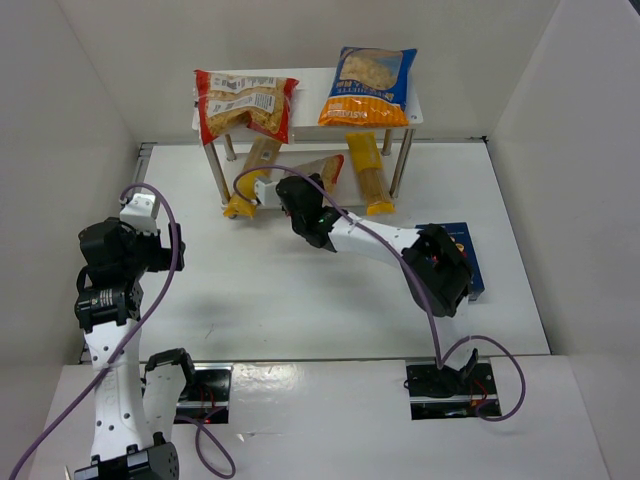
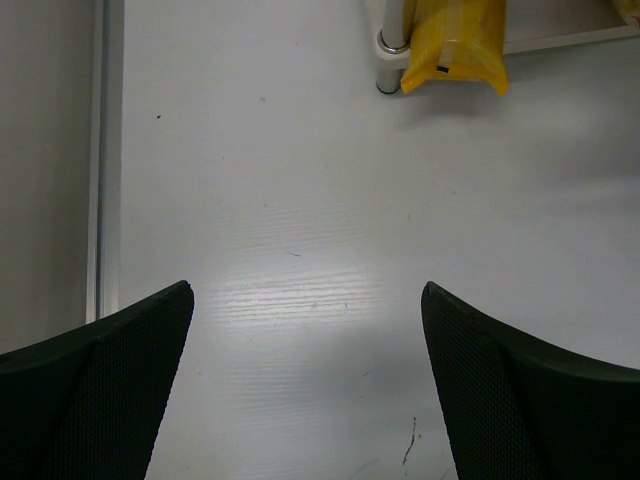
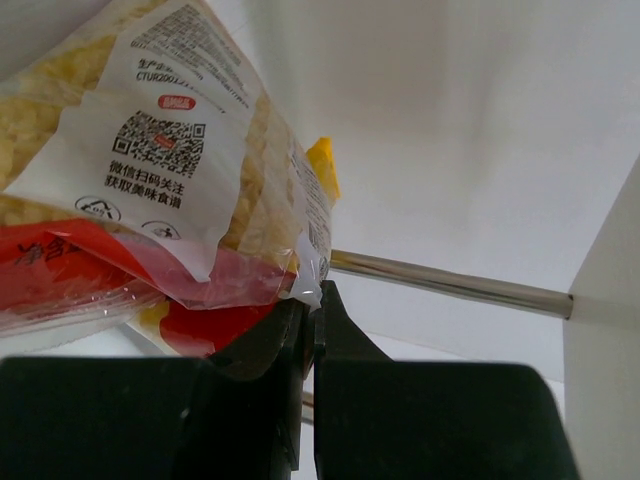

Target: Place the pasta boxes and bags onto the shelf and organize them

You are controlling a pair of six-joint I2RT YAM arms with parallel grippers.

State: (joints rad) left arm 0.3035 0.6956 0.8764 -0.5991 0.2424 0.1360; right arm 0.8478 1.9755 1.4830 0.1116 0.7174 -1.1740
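The small clear pasta bag [image 1: 327, 170] is in the lower level's gap [image 1: 302, 156] between the long yellow bags. My right gripper keeps setting it down and lets go of it there.
My right gripper [image 3: 315, 300] is shut on the corner seam of the small red-edged clear pasta bag [image 3: 180, 200]. In the top view this gripper [image 1: 300, 197] holds the bag [image 1: 324, 168] at the shelf's [image 1: 310, 80] lower level, between two long yellow bags [image 1: 250, 180] [image 1: 368, 175]. The larger red bag [image 1: 245, 105] and the blue-and-orange bag [image 1: 368, 88] lie on the white top board. The dark-blue pasta box [image 1: 470, 250] lies on the table at the right, partly hidden by the right arm. My left gripper [image 2: 307, 290] is open and empty over bare table at the left [image 1: 128, 235].
A metal shelf leg [image 3: 450, 285] crosses just behind the right fingers, with the edge of a white board [image 3: 605, 330] at the right. The left wrist view shows one yellow bag's end [image 2: 455, 40] beside a shelf leg [image 2: 390, 45]. White walls enclose the table.
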